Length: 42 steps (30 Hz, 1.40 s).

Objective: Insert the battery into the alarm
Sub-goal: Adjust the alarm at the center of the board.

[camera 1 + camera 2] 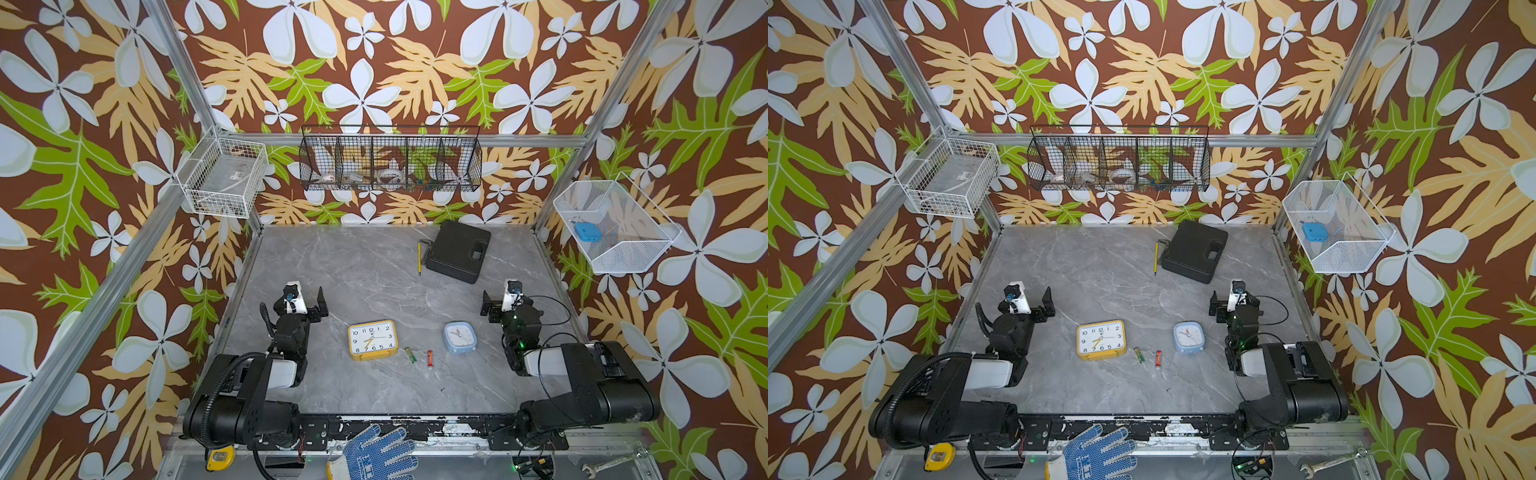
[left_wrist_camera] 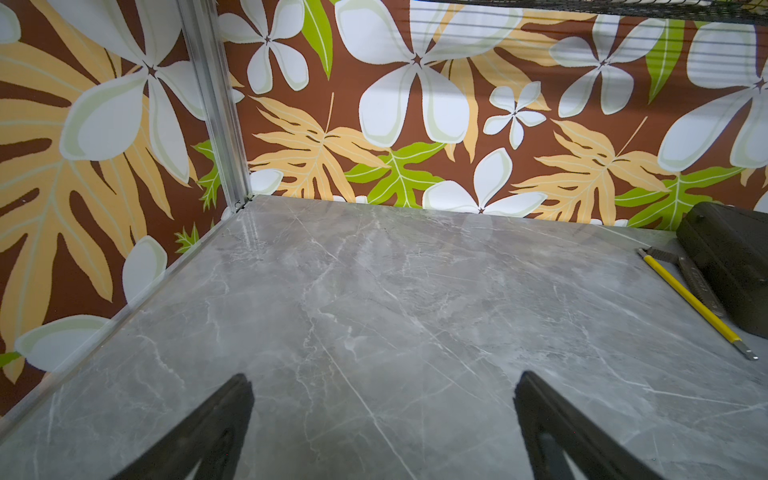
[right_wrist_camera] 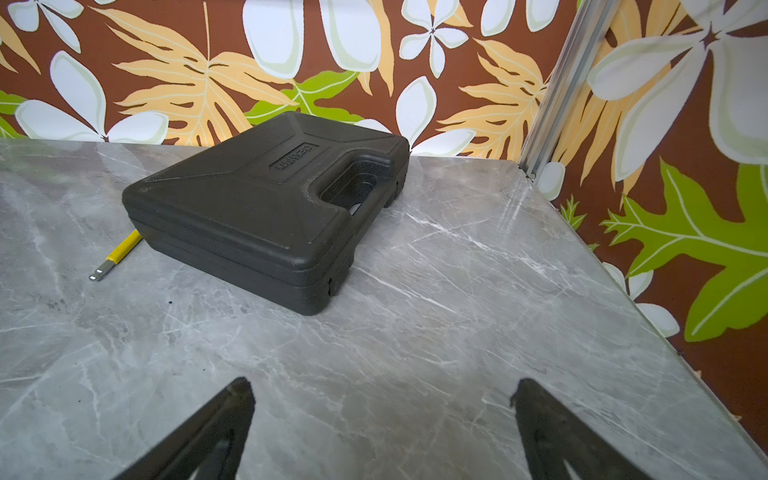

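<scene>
My right gripper should push the clock's bottom edge (image 1: 375,355) with its fingers open and swing its top toward my left gripper, as the yellow alarm clock's top edge (image 1: 371,324) faces the back wall.
A yellow alarm clock (image 1: 372,339) (image 1: 1101,339) lies face up near the table's front middle. A smaller pale blue alarm clock (image 1: 460,338) (image 1: 1189,337) lies to its right. Between them on the table rest a green battery (image 1: 411,355) (image 1: 1139,355) and a red battery (image 1: 430,358) (image 1: 1158,358). My left gripper (image 1: 305,298) (image 2: 384,378) stands open behind and left of the yellow clock, with nothing between its fingers. On the far side of the blue clock my right gripper (image 1: 507,300) (image 3: 383,383) is also open, holding nothing. Neither wrist view shows a clock or a battery.
A black plastic case (image 1: 459,251) (image 3: 266,208) lies at the back right, with a yellow pencil-like tool (image 1: 419,257) (image 2: 694,301) beside it. Wire baskets (image 1: 390,160) hang on the walls. A blue glove (image 1: 376,455), tape measure (image 1: 218,459) and wrench (image 1: 611,461) lie beyond the front edge.
</scene>
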Motion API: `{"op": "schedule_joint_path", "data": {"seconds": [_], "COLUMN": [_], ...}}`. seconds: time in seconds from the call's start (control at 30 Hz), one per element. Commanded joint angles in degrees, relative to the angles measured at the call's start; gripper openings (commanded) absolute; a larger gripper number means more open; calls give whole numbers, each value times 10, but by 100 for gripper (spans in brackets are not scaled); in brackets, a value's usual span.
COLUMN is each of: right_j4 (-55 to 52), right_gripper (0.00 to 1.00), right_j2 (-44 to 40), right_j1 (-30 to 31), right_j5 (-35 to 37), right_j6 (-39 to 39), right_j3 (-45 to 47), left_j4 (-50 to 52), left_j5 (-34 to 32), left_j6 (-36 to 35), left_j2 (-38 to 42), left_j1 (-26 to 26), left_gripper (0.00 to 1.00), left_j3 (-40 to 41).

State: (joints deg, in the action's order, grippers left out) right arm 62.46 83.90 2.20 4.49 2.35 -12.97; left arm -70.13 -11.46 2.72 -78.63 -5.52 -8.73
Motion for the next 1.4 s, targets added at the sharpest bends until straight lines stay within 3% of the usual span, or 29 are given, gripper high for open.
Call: {"op": "schedule_joint_path", "data": {"seconds": [0.0, 0.43, 0.57, 0.7, 0.77, 0.83, 0.93, 1.0, 1.1, 1.37], "right_j4": [13, 21, -114, -240, -274, -309, -371, -409, -425, -425], "right_gripper": [100, 100, 99, 100, 100, 100, 100, 100, 99, 99], "right_j2": [0, -5, -102, -150, -136, -117, -88, -75, -63, 14], "right_j1": [-1, 0, 14, 148, 207, 264, 371, 430, 483, 521], "right_j5": [-1, 0, -34, -12, -41, -76, -63, -58, -71, -118], "right_j6": [-1, -5, -34, -194, -252, -304, -417, -475, -503, -536], "right_j3": [-5, 0, -40, -103, -128, -151, -180, -192, -197, -224], "left_j4": [-12, -11, 9, 241, 348, 409, 478, 495, 510, 490], "left_j5": [3, 3, 30, 17, 40, 110, 137, 165, 191, 244], "left_j6": [-3, -4, -17, 23, 73, 126, 192, 236, 305, 351], "left_j2": [1, 1, 31, 132, 170, 186, 183, 168, 135, 53], "left_j1": [1, 2, 1, -3, -9, -12, -42, -56, -60, -67], "left_gripper": [100, 100, 100, 100, 98, 98, 97, 95, 91, 88], "left_j3": [-2, -2, -2, -79, -124, -150, -181, -189, -188, -196]}}
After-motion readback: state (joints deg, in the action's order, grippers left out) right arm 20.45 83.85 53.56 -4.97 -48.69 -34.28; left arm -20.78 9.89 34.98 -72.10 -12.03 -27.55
